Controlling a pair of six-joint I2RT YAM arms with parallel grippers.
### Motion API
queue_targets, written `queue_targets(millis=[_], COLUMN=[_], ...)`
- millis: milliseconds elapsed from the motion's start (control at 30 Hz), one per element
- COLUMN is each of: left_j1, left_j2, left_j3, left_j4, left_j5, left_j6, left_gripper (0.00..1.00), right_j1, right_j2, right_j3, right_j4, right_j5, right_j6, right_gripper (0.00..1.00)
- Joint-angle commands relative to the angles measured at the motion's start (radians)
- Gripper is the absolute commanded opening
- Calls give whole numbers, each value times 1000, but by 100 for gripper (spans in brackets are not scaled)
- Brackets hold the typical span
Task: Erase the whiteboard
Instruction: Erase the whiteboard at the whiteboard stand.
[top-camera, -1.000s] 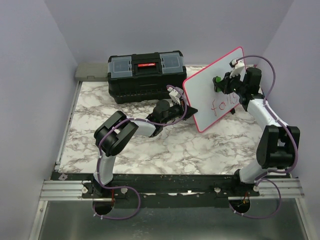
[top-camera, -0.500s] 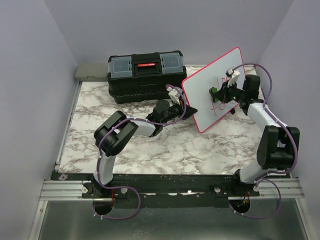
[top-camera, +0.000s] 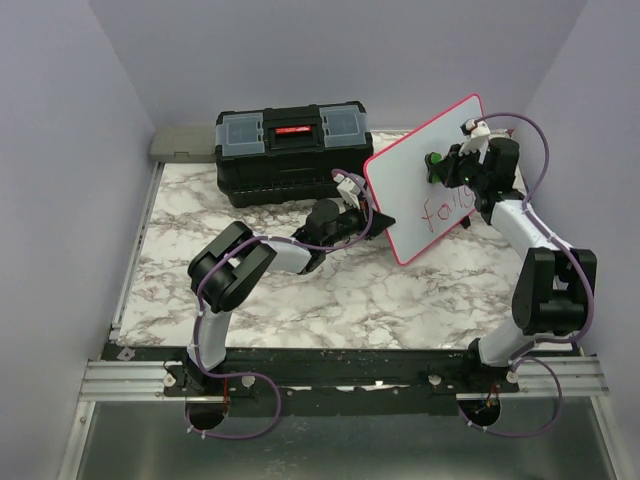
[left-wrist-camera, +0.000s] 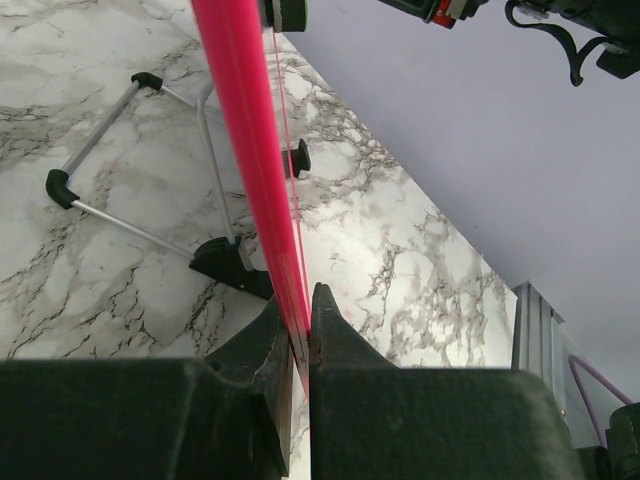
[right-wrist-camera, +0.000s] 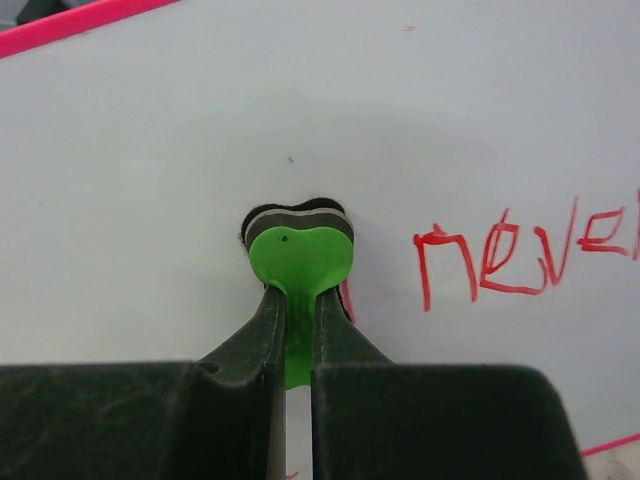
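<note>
My right gripper should sweep the green eraser back over the nearest red letter (right-wrist-camera: 445, 262), since a red stroke still shows at the eraser's edge.
The whiteboard (top-camera: 415, 180), white with a pink-red rim, stands tilted on the marble table at the right. Red handwriting (top-camera: 448, 208) shows on its lower half and in the right wrist view (right-wrist-camera: 520, 255). My left gripper (top-camera: 378, 221) is shut on the board's lower left rim (left-wrist-camera: 262, 200). My right gripper (top-camera: 444, 166) is shut on a small green heart-shaped eraser (right-wrist-camera: 300, 262) with a dark felt pad, pressed against the white surface (right-wrist-camera: 300, 110) above the writing. The eraser also shows in the top view (top-camera: 434, 159).
A black toolbox (top-camera: 292, 150) with a red latch sits at the back left of the table. A grey flat piece (top-camera: 183, 143) lies behind it. The board's wire stand with black feet (left-wrist-camera: 130, 160) rests on the marble behind the board. Lilac walls close in the left, back and right sides.
My right gripper with the eraser moved down-left across the board, then back up to the upper right. The red writing still shows on the board. The left arm has not moved.
</note>
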Motion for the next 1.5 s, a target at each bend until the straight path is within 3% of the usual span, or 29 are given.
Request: queue_targets(millis=[0,167,367,500,667,767,933,1167,1267,1467], left_j1=[-29,-29,-28,-28,-29,-29,-28,-28,-29,-29], left_j2=[-8,1,7,6,4,1,0,4,5,13], left_j3=[-14,-14,-4,-4,-8,-14,-19,-18,-21,-7], left_j4=[76,87,89,87,87,87,89,96,96,99], left_j5=[98,100,102,102,101,100,100,101,100,102], left_j6=[79,74,71,71,69,69,71,66,70,63], left_gripper=[0,0,0,0,0,0,0,0,0,0], right_j1=[-11,-16,-12,-6,-6,-6,-6,-10,-13,-11], right_j2=[45,39,50,47,20,18,51,77,66,66], right_j3=[5,-10,-5,12,0,15,67,39,24,21], right_j4=[8,-128,-335,-302,-8,70,38,-59,-152,-364], right_j5=[175,29,-358,-426,-220,-71,131,222,98,-339], right_j6=[-50,-192,-341,-286,0,94,74,-73,-183,-356], right_gripper=[1,1,1,1,1,1,1,1,1,1])
